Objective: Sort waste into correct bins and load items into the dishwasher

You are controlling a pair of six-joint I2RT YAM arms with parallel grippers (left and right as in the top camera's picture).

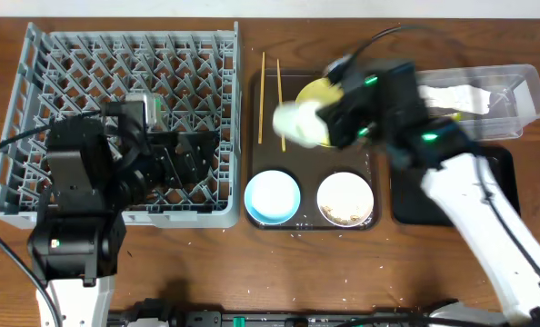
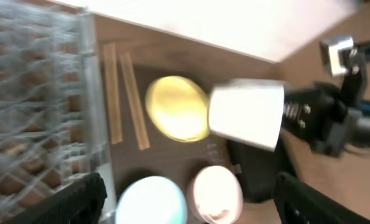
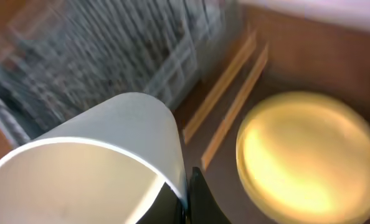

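My right gripper is pinching the white cup's rim point(image 1: 320, 122) outside the grey dish rack, so next my left gripper grabs the cup's closed end point(image 1: 283, 120) and loads it there.
My right gripper point(image 1: 326, 123) is shut on the rim of a white cup point(image 1: 295, 122) and holds it on its side above the yellow plate point(image 1: 315, 90). The pinch on the rim shows in the right wrist view point(image 3: 188, 186). The chopsticks point(image 1: 270, 86), light blue bowl point(image 1: 272, 196) and white bowl point(image 1: 345, 198) with food scraps lie on the dark brown tray point(image 1: 255, 136). My left gripper point(image 1: 193, 154) is open and empty over the right part of the grey dish rack point(image 1: 115, 54). A white napkin point(image 1: 452, 94) lies in the clear tub point(image 1: 525, 86).
The black tray point(image 1: 502, 195) sits right of the brown tray, partly under my right arm. The left wrist view shows the cup point(image 2: 246, 114), plate point(image 2: 175, 107), chopsticks point(image 2: 126, 93) and both bowls point(image 2: 151, 199) between my open fingers point(image 2: 191, 205). Images are motion-blurred.
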